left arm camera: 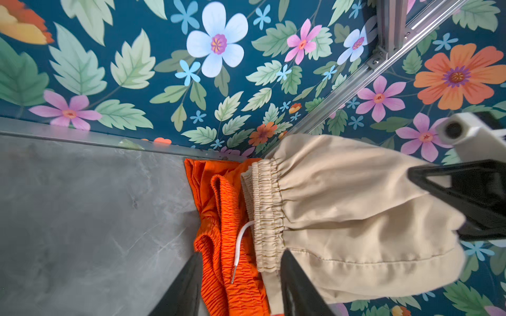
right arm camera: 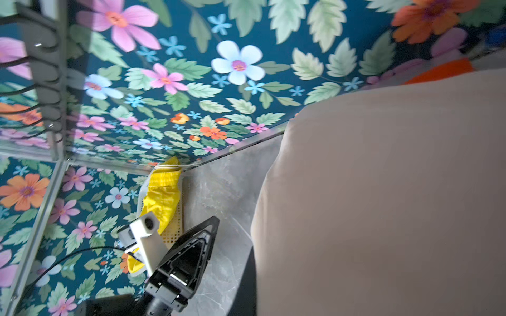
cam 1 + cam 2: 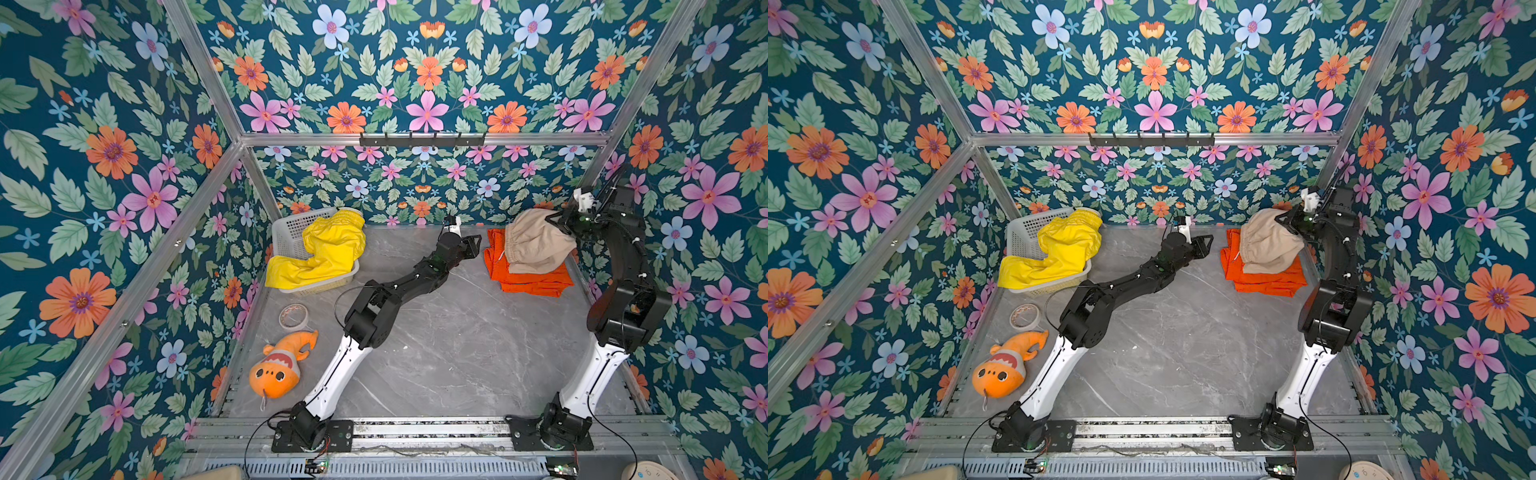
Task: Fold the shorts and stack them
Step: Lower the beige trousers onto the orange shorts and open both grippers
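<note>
Next, my right gripper brings the beige shorts down by their lifted end (image 3: pixel 561 242) toward the front and lays them flat, because the beige shorts hang bunched and slanted (image 3: pixel 531 241) over the orange shorts.
The folded orange shorts (image 3: pixel 536 284) (image 3: pixel 1266 280) lie at the table's back right. The beige shorts (image 3: pixel 536 245) (image 3: pixel 1266 245) hang bunched over them, lifted at their right end by my right gripper (image 3: pixel 560 221) (image 3: pixel 1290 218), which is shut on the cloth. In the right wrist view the beige shorts (image 2: pixel 383 191) hide the jaws. My left gripper (image 3: pixel 476 242) (image 1: pixel 242 254) stands open at the stack's left edge, with the orange shorts' (image 1: pixel 219 208) waistband and the beige shorts' (image 1: pixel 356 205) waistband ahead of its fingers. The yellow shorts (image 3: pixel 328 249) (image 2: pixel 161 194) spill out of the basket.
A white perforated basket (image 3: pixel 291 232) stands at the back left against the wall. A tape roll (image 3: pixel 293 316) and an orange plush fish (image 3: pixel 278 370) lie along the left edge. Floral walls close in on three sides, with a hook rail (image 3: pixel 422 139) on the back wall.
</note>
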Tool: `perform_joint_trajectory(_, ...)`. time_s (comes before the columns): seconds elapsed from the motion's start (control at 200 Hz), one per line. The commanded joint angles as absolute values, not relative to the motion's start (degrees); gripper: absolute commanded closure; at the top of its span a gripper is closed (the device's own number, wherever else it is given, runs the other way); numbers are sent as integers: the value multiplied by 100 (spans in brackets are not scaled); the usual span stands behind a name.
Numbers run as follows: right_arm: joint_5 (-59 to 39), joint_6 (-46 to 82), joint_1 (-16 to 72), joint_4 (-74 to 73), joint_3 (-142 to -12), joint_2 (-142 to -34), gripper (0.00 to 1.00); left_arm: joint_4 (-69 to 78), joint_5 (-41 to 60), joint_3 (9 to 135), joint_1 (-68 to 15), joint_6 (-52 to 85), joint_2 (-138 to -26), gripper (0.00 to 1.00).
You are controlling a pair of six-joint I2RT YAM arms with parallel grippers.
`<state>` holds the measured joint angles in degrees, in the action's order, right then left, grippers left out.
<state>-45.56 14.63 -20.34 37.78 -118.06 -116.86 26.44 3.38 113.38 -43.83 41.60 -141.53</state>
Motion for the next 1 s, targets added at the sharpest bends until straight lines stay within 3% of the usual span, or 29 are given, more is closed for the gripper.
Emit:
perform_joint_trajectory(0.0,-4668,1330,-1773,3735,-11902,-11446,99,2883,35,10860,-4338,3908,-13703,52)
perform_joint_trajectory(0.325,-5042,1530,-956,4579,-13332,-11843,100,2791,-75,9792,-4121,3716,-12820,52)
perform_joint_trajectory(0.52,-5247,2011,-888,4412,-13161,-11923,100,2727,-36,9594,-4113,3700,-12664,52)
perform_joint_trajectory(0.995,-4993,1450,-2005,5163,-13283,-13428,100,2551,105,9510,-4113,3805,-12717,52)
